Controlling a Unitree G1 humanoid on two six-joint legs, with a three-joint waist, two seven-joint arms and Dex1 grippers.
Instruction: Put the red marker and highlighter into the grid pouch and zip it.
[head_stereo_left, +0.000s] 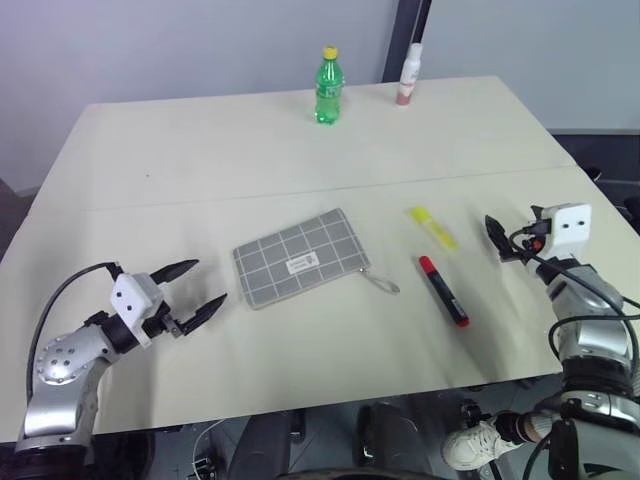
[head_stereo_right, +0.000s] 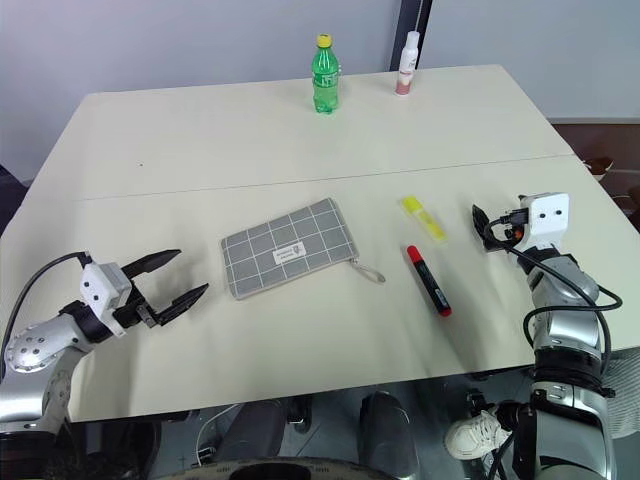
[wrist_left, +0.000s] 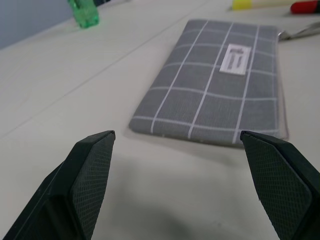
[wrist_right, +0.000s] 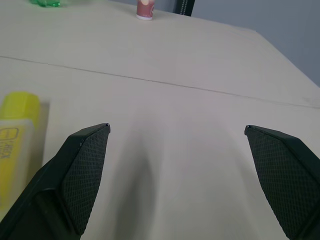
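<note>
The grid pouch lies flat, so my right gripper should hold its cord end (head_stereo_left: 358, 255) while my left gripper rolls its level fingers and pinches the short end (head_stereo_left: 243, 278).
The grid pouch (head_stereo_left: 300, 258) lies flat in the middle of the table, its cord pull (head_stereo_left: 382, 282) trailing toward the right. To its right, the yellow highlighter (head_stereo_left: 433, 227) and the red marker (head_stereo_left: 443, 291) lie on the table, the marker nearer the front edge. My left gripper (head_stereo_left: 208, 282) hovers open to the left of the pouch, pointing at its short end (wrist_left: 215, 90), with nothing between the fingers. Right of the highlighter (wrist_right: 17, 135), my right gripper (wrist_right: 177, 128) stands open and empty over bare table.
A green bottle with a yellow cap (head_stereo_left: 328, 85) and a white and pink bottle (head_stereo_left: 410, 75) stand at the table's far edge. A seam (head_stereo_left: 200, 198) runs across the cream tabletop behind the pouch.
</note>
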